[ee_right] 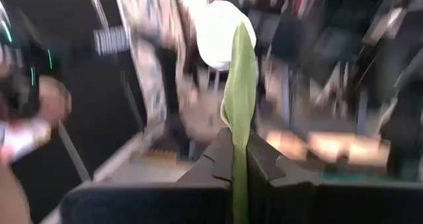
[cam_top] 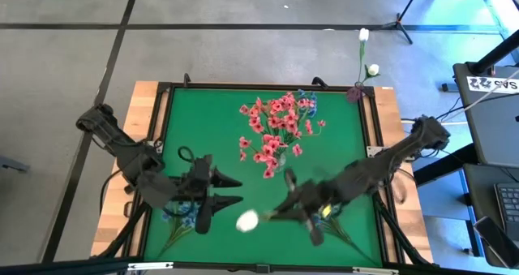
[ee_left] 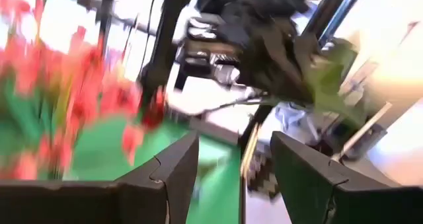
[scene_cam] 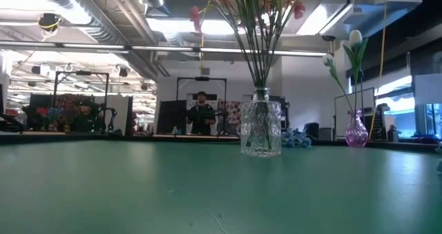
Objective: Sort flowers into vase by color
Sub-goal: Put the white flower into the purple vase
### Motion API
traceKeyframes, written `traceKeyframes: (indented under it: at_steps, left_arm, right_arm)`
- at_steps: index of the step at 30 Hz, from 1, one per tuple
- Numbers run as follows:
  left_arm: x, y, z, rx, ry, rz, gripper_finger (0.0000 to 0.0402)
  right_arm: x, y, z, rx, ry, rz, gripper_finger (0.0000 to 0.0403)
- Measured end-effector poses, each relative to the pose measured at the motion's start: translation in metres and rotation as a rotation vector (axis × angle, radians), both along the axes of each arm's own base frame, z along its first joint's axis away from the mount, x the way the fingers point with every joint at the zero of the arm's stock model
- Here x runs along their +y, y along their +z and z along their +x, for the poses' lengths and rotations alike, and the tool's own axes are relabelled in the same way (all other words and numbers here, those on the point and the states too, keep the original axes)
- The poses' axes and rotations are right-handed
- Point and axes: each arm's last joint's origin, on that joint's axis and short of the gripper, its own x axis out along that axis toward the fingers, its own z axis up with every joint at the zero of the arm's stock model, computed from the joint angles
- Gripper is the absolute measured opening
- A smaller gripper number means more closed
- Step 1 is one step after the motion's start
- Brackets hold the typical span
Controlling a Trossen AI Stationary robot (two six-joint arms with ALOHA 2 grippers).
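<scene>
The white-bud sprig's stem (ee_right: pixel 240 174) lies back along the fingers of my right gripper. I should hold it below the bud (cam_top: pixel 265 217) with my left gripper while my right gripper grips it again.
A clear glass vase (scene_cam: pixel 261 132) stands mid-table and holds the pink sprigs (cam_top: pixel 274 133). A small pink vase (cam_top: pixel 355 92) at the far right corner holds two white buds (scene_cam: pixel 355 38). Blue sprigs (cam_top: pixel 180 216) lie on the mat under my left arm. My right gripper (cam_top: pixel 280 212) is over the near middle of the table, shut on a white-bud sprig (cam_top: pixel 247 221). My left gripper (cam_top: pixel 233 191) is open just left of that bud. In the left wrist view the right arm and its green stem show above and to the right of the gap between the open fingers (ee_left: pixel 234 178). My right gripper pinches the white-bud sprig between its two fingers by the green leaf and stem (ee_right: pixel 239 128), below the bud. The stem runs along the fingers and sticks out past their tips, with the white bud (ee_right: pixel 221 26) at the far end, pointing toward the table's left.
The green mat (cam_top: pixel 211 113) lies inside a black frame on a wooden table. More blue blooms (scene_cam: pixel 297 139) show behind the glass vase. Green stems (cam_top: pixel 345 236) lie near the right arm. A person (scene_cam: pixel 201 113) stands far off in the room beyond the table.
</scene>
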Motion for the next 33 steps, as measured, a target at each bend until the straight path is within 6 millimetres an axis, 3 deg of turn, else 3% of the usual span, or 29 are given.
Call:
traceKeyframes:
  at_steps: [4, 7, 13, 16, 25, 33]
  left_arm:
    - [-0.004, 0.013, 0.013, -0.158, -0.013, 0.111, 0.0185]
    - [-0.009, 0.016, 0.026, -0.261, 0.003, 0.18, 0.0185]
    - [-0.007, 0.015, 0.059, -0.486, 0.007, 0.236, 0.0185]
    - [-0.006, 0.009, 0.069, -0.519, -0.002, 0.244, 0.0185]
    - [-0.001, 0.017, 0.067, -0.597, 0.084, 0.292, 0.0174]
    - [0.009, 0.017, 0.073, -0.6, 0.105, 0.229, 0.0104]
  right_arm:
    - [-0.019, 0.04, -0.016, -0.135, -0.032, 0.036, 0.0016]
    - [-0.026, 0.049, -0.018, -0.188, -0.051, 0.034, 0.0009]
    - [-0.035, 0.048, -0.013, -0.182, -0.156, 0.016, 0.0014]
    - [-0.036, 0.046, -0.012, -0.17, -0.203, 0.01, 0.0016]
    - [-0.037, 0.042, -0.01, -0.131, -0.288, -0.03, 0.0016]
    - [-0.04, 0.041, -0.009, -0.118, -0.313, -0.032, 0.0015]
